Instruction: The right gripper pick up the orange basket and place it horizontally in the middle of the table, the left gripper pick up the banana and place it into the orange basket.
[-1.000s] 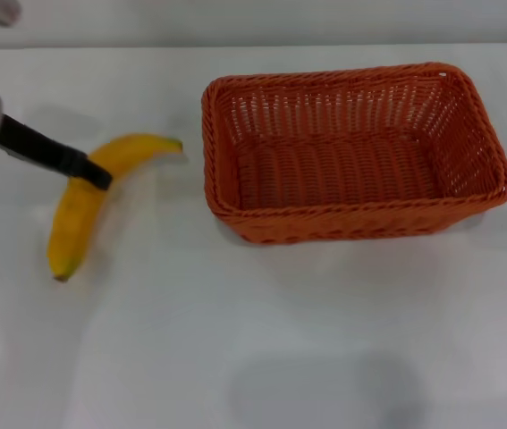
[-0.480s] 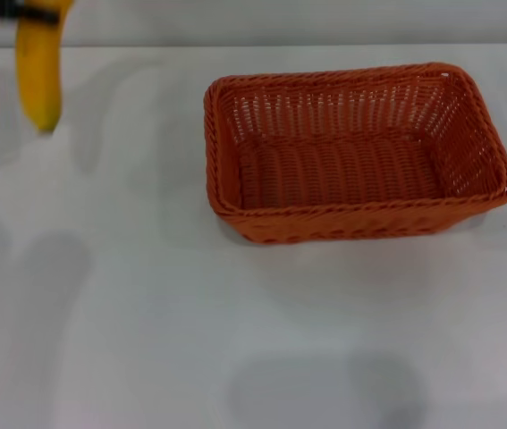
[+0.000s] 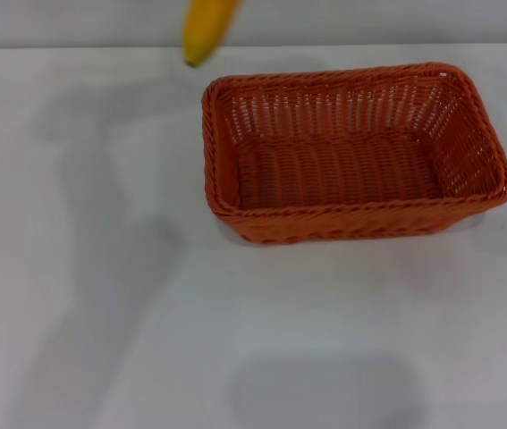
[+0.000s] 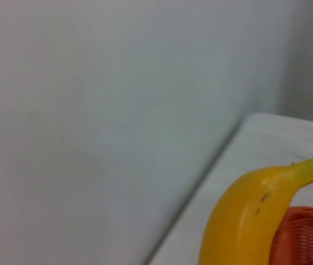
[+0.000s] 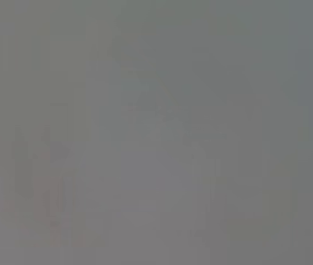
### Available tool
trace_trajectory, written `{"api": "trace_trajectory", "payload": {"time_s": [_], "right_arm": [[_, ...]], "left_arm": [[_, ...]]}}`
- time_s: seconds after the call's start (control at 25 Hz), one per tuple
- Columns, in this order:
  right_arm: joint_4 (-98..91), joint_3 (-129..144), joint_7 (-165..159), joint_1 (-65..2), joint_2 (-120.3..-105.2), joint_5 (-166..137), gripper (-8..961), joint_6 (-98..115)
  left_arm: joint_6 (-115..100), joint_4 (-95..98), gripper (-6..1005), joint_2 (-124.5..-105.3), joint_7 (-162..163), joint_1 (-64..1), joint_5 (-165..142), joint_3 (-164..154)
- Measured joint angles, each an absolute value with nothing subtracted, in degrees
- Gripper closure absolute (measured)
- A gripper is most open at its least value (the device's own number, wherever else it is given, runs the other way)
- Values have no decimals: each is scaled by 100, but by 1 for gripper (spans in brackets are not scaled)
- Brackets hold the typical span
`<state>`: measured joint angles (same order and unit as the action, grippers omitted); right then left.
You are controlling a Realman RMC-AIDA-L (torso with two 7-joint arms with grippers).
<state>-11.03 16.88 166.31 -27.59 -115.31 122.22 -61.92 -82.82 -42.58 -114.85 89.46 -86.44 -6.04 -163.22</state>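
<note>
I should keep moving my left gripper across and let go over the basket's bottom (image 3: 338,168), as the yellow banana (image 3: 206,33) hangs clear of the empty orange basket's rim.
The yellow banana (image 3: 205,27) hangs in the air at the top edge of the head view, its tip just above and behind the far left corner of the orange basket (image 3: 351,222). The basket lies lengthwise and empty on the white table (image 3: 101,286). My left gripper is out of the head view above that edge; its fingers show in no view. The left wrist view shows the banana (image 4: 244,221) close up, carried, with a corner of the basket (image 4: 306,238) below it. My right gripper is not in view; its wrist view shows only plain grey.
A grey wall (image 4: 90,110) rises behind the table's far edge (image 3: 74,46). Soft shadows lie on the table left of the basket and near the front.
The banana has gone from lying on the table at the left, up into the air, then rightward to above the basket's far left corner. The basket has not moved.
</note>
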Motion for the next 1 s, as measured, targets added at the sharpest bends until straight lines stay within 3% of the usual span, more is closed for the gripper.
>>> {"api": "trace_trajectory", "payload": {"time_s": [0.28, 0.84, 1.0], "right_arm": [[-1040, 1687, 16629, -2736, -11532, 12226, 233, -6248], [-1027, 1687, 16629, -2636, -11540, 12268, 233, -6432], [-1028, 1688, 16629, -2636, -11535, 12270, 233, -6434]], "left_arm": [[-7334, -3026, 491, -11874, 8904, -9129, -1776, -16313], [-6905, -2416, 480, -11878, 8645, -8876, -1472, -16303], [-6924, -2639, 338, -11877, 8540, -8714, -1021, -16303]]}}
